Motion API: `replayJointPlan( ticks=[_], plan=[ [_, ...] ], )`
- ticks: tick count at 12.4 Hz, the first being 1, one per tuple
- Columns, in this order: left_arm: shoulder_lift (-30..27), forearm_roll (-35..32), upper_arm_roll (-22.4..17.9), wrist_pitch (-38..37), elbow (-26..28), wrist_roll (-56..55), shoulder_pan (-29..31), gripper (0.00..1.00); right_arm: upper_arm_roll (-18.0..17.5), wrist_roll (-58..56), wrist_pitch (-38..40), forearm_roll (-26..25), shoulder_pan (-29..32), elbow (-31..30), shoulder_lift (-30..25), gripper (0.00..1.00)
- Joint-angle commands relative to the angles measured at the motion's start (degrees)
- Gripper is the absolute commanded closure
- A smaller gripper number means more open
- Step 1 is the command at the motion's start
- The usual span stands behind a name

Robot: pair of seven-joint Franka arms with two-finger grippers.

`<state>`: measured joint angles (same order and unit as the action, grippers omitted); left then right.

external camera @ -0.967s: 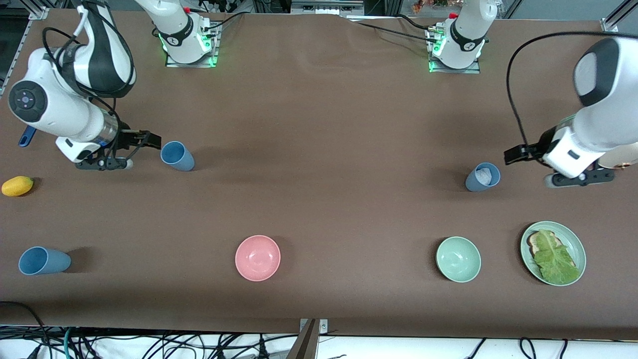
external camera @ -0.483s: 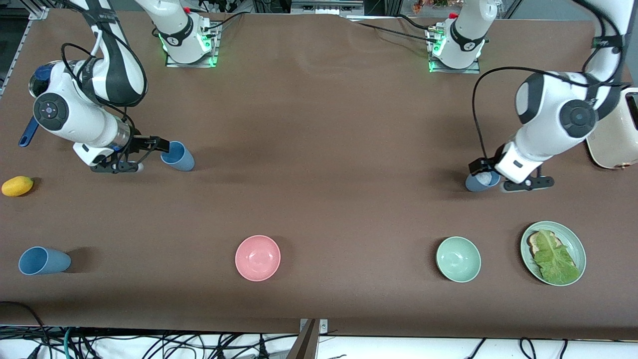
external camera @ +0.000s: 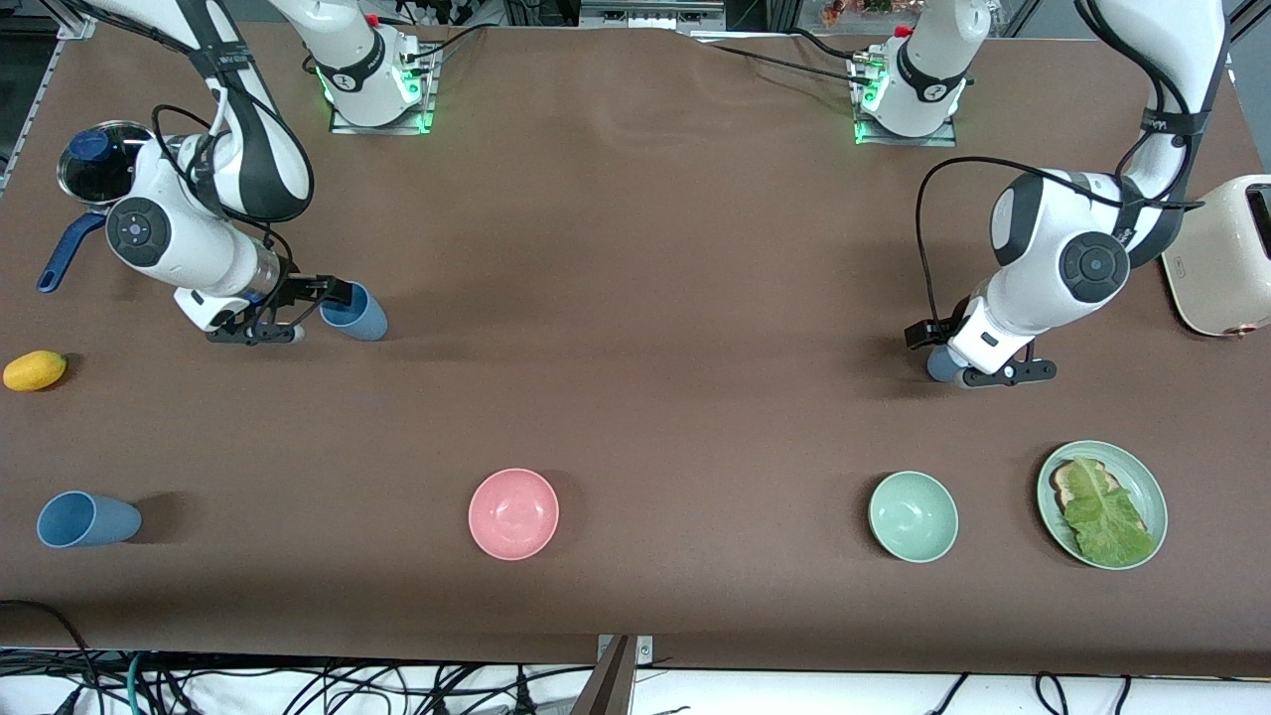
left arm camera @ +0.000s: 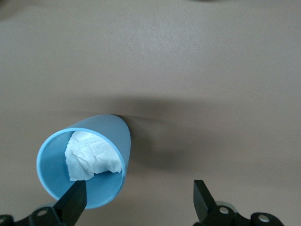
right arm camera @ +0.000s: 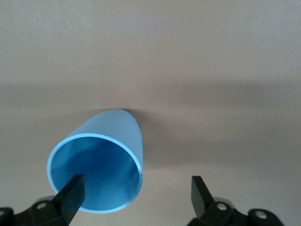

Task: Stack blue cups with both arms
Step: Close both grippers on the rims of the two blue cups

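My gripper will take the white paper point(left arm camera: 91, 155) along inside when it carries the cup, because the paper sits crumpled below the blue cup's rim point(left arm camera: 77, 129).
Three blue cups stand on the brown table. One empty cup point(external camera: 357, 313) is toward the right arm's end; my right gripper point(external camera: 333, 291) is open at its rim. In the right wrist view one finger point(right arm camera: 70, 195) is over that cup's mouth point(right arm camera: 96, 174) and the other is outside its wall. A second cup point(external camera: 936, 366) with white paper inside point(left arm camera: 89, 155) is toward the left arm's end, mostly hidden under my open left gripper point(external camera: 923, 336); one finger point(left arm camera: 73, 205) is at its mouth. The third cup point(external camera: 87, 519) stands alone, nearer the front camera.
A pink bowl point(external camera: 513, 513), a green bowl point(external camera: 914, 516) and a green plate point(external camera: 1147, 487) with bread and lettuce line the front. A yellow fruit point(external camera: 35, 369) and a blue-handled pan point(external camera: 89, 164) lie at the right arm's end. A cream toaster point(external camera: 1223, 256) stands at the left arm's end.
Both arms have lowered toward their cups. My left gripper moved over the cup with paper and now covers most of it. My right gripper moved on to the empty cup's rim.
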<state>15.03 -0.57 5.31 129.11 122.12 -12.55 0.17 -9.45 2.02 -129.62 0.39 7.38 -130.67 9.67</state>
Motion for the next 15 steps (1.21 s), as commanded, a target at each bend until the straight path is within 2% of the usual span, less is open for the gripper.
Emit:
replayJointPlan(
  ticks=[1,4,6,7,8,9,12,15],
  plan=[
    [1.6,-1.2,0.0,0.7,-0.2,-0.9,0.2,0.00,-0.1,0.1,-2.4,-0.7,0.4,-1.9,0.0,0.00],
    [3.1,-1.5,0.0,0.8,-0.6,-0.8,0.3,0.02,-0.1,0.1,-2.5,-0.7,0.4,-1.9,0.7,0.08],
    [3.4,-1.6,0.0,0.8,-0.6,-0.7,0.4,0.34,-0.1,0.1,-2.6,-0.7,0.4,-1.9,0.8,0.16],
    [3.9,-1.6,-0.1,0.8,-0.7,-0.8,0.4,0.54,-0.1,0.1,-3.1,-0.7,0.4,-1.9,0.9,0.17],
    [4.0,-1.6,-0.2,0.8,-0.7,-0.7,0.4,0.83,-0.1,0.1,-3.2,-0.7,0.4,-1.9,1.2,0.18],
    [4.0,-2.1,-0.2,0.8,-0.7,-0.5,0.7,1.00,-0.1,0.0,-3.2,-0.7,0.4,-1.9,1.4,0.19],
    [5.1,-3.7,-0.2,0.8,-1.7,-0.4,0.8,1.00,-0.1,0.0,-3.2,-0.7,0.4,-1.9,1.4,0.29],
    [5.3,-3.7,-0.2,0.8,-2.2,-0.3,0.8,1.00,-0.1,0.0,-3.2,-0.7,0.4,-1.9,1.4,0.45]
  ],
)
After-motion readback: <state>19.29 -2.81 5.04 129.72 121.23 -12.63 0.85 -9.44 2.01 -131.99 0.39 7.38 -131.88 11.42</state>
